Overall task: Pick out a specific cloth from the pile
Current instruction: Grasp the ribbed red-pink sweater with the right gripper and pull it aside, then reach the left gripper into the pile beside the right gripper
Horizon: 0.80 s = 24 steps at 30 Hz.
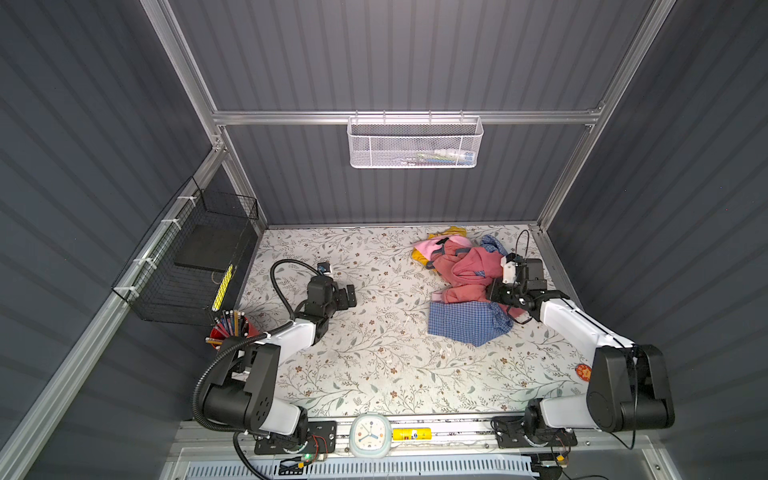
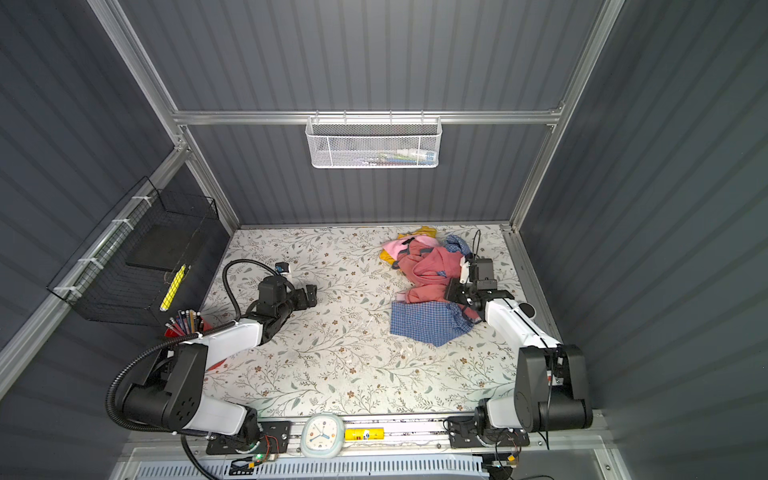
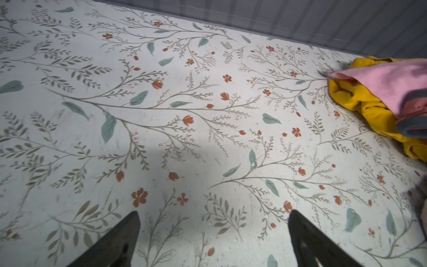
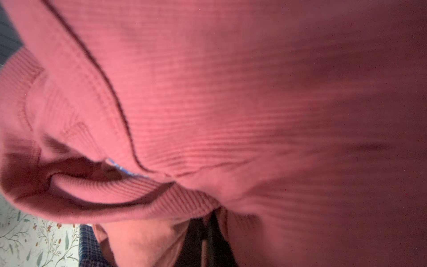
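The salmon cloth's edge [image 1: 453, 295] shows beside the blue checked shirt with a clear way to it, so the robot's left gripper keeps reaching until it closes on that edge.
The pile [image 1: 465, 282] [image 2: 428, 282] lies at the back right of the floral table. In it the salmon cloth [image 1: 459, 294] [image 2: 419, 294] with grey trim sits between a rose-red ribbed shirt [image 1: 478, 262] [image 4: 231, 92] and a blue checked shirt [image 1: 465, 322]. My right gripper [image 1: 491, 293] [image 2: 449, 293] [image 4: 208, 217] is shut at the pile's right side, with a thin fold of salmon fabric between its fingers; the ribbed shirt drapes over the fingertips. My left gripper [image 1: 352, 296] [image 2: 312, 295] [image 3: 213, 213] is open and empty just above bare table at mid left.
Light pink [image 3: 381, 85] and mustard yellow [image 3: 360, 101] pieces lie at the pile's far end by the back wall. A black wire basket [image 1: 187, 257] and a pencil cup [image 1: 228, 328] stand at the left. A clock [image 1: 370, 434] sits on the front rail.
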Each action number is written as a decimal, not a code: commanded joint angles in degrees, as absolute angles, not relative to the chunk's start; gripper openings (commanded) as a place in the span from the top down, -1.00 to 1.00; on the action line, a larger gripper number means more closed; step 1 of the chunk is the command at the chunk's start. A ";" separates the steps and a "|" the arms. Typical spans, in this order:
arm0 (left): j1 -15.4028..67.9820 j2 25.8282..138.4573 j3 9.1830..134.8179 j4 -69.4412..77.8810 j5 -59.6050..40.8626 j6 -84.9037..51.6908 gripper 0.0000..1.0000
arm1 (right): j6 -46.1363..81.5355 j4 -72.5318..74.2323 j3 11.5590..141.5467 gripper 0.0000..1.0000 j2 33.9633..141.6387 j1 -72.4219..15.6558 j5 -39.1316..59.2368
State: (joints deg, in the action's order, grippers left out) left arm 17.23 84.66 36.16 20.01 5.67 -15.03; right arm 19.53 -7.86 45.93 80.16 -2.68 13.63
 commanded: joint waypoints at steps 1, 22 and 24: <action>21.08 86.87 39.73 18.49 1.11 -11.66 -1.00 | 23.03 -6.49 43.38 1.00 82.06 -1.20 14.41; 39.71 116.06 72.83 11.50 -32.37 -11.56 -0.97 | 23.91 3.99 38.67 0.80 78.95 -0.68 24.47; 39.99 117.84 74.12 11.88 -32.52 -12.91 -0.95 | 23.88 4.64 38.58 0.80 78.87 -0.63 24.86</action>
State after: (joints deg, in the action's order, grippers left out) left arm 39.62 115.92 71.77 14.11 -28.97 -11.81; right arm 24.01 3.81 39.64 78.85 -0.73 23.53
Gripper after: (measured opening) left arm 0.979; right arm 0.100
